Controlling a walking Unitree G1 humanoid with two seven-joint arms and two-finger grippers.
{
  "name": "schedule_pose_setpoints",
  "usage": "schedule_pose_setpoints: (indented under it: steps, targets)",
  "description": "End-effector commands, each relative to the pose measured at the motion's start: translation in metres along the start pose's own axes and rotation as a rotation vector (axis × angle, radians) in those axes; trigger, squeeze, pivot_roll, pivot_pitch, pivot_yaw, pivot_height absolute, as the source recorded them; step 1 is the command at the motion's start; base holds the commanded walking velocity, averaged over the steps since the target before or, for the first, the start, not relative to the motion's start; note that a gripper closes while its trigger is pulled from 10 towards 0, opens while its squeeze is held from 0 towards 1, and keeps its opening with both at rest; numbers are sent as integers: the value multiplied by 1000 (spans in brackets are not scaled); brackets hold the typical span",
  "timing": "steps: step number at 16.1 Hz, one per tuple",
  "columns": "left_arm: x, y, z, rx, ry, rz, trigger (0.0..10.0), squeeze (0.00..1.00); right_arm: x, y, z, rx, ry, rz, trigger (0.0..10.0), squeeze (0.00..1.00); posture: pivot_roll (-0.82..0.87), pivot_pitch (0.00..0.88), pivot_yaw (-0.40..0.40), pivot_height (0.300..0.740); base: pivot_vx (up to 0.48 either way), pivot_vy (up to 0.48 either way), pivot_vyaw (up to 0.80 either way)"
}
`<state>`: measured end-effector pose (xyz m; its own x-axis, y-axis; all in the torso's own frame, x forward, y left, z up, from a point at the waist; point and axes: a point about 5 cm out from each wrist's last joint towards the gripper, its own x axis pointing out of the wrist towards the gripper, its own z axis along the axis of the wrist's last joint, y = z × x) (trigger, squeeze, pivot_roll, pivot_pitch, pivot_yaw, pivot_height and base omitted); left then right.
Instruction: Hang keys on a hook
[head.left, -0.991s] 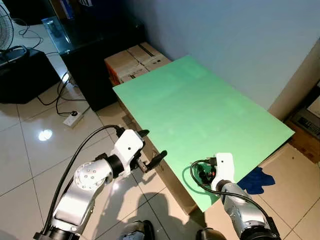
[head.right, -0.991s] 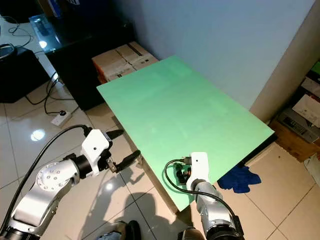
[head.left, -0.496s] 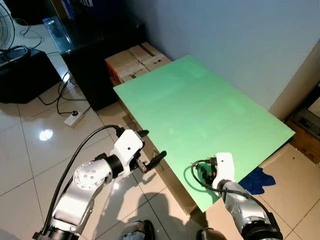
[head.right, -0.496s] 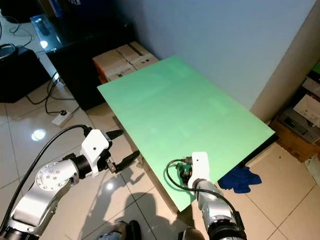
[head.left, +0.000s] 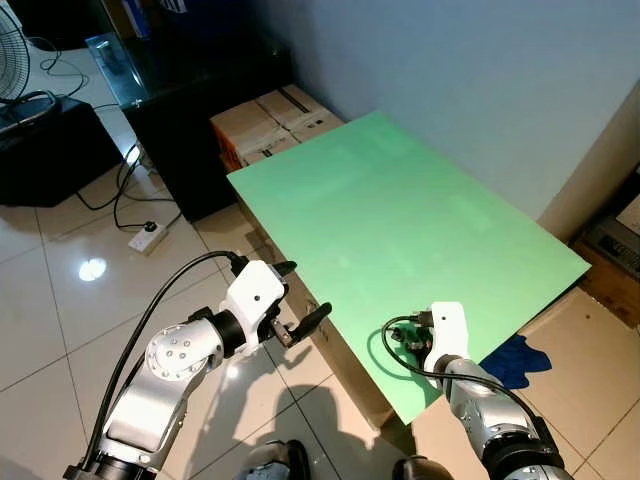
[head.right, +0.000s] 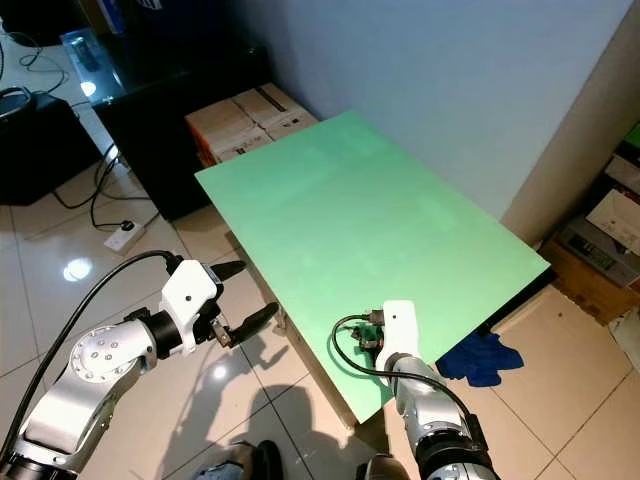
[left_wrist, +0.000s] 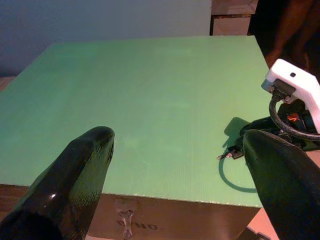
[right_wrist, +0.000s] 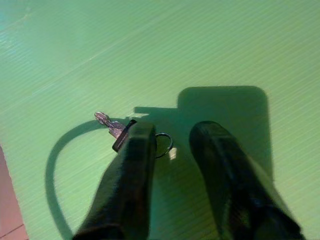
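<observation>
My gripper will have the small key (right_wrist: 117, 132) hanging down from my fingertips when I carry it, because only the thin ring (right_wrist: 171, 143) is between my fingers, with the small key outside them.
A small key (right_wrist: 107, 121) on a thin ring (right_wrist: 164, 144) lies flat on the green board table (head.left: 390, 210), near its front corner. My right gripper (right_wrist: 172, 134) is low over it and open. One finger (right_wrist: 135, 150) covers the key's dark head, and the ring lies in the gap between the two fingers. From the left wrist view the keys (left_wrist: 230, 154) lie just beside the right gripper's black fingers (left_wrist: 260, 131). My left gripper (head.left: 303, 292) hangs open off the table's left front edge, over the floor, holding nothing.
Cardboard boxes (head.left: 270, 118) sit past the table's far left corner beside a black cabinet (head.left: 190, 90). A power strip (head.left: 147, 236) and cables lie on the tiled floor at left. A blue cloth (head.left: 515, 360) lies on the floor at right. The wall runs behind the table.
My right wrist has shifted very slightly over the keys. The left arm has stayed in place.
</observation>
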<state>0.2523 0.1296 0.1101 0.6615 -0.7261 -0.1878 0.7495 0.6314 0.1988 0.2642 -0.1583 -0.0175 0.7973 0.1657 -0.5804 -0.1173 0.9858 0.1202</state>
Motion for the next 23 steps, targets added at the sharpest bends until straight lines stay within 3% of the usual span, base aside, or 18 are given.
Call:
schedule_pose_setpoints:
  steps: [1,9,12,13,20,22,23]
  targets:
    - [-5,2,-1,0,10,5,10000,0,0,0,-2,14,6,2,3176,0,2,122,100,740,0,0,0]
    - [-6,5,-1,12,18,6,10000,0,1,-3,0,20,-3,-5,2588,0,5,118,106,740,0,0,0]
    - [-6,6,-1,18,20,8,10000,0,2,-6,3,21,-13,-14,1922,0,5,109,107,740,0,0,0]
    - [-7,6,-1,19,20,9,10000,0,2,-6,6,25,-26,-17,0,0,2,109,108,740,0,0,0]
    - [-5,16,4,13,-14,50,10000,0,-12,-24,51,27,-282,-95,0,0,-28,72,105,740,0,0,0]
    - [-4,22,6,22,-23,79,10000,0,-18,-28,62,-59,-322,-104,0,0,-32,73,97,740,0,0,0]
    - [-4,22,6,22,-23,79,10000,0,-18,-28,62,-59,-322,-104,0,0,-32,73,97,740,0,0,0]
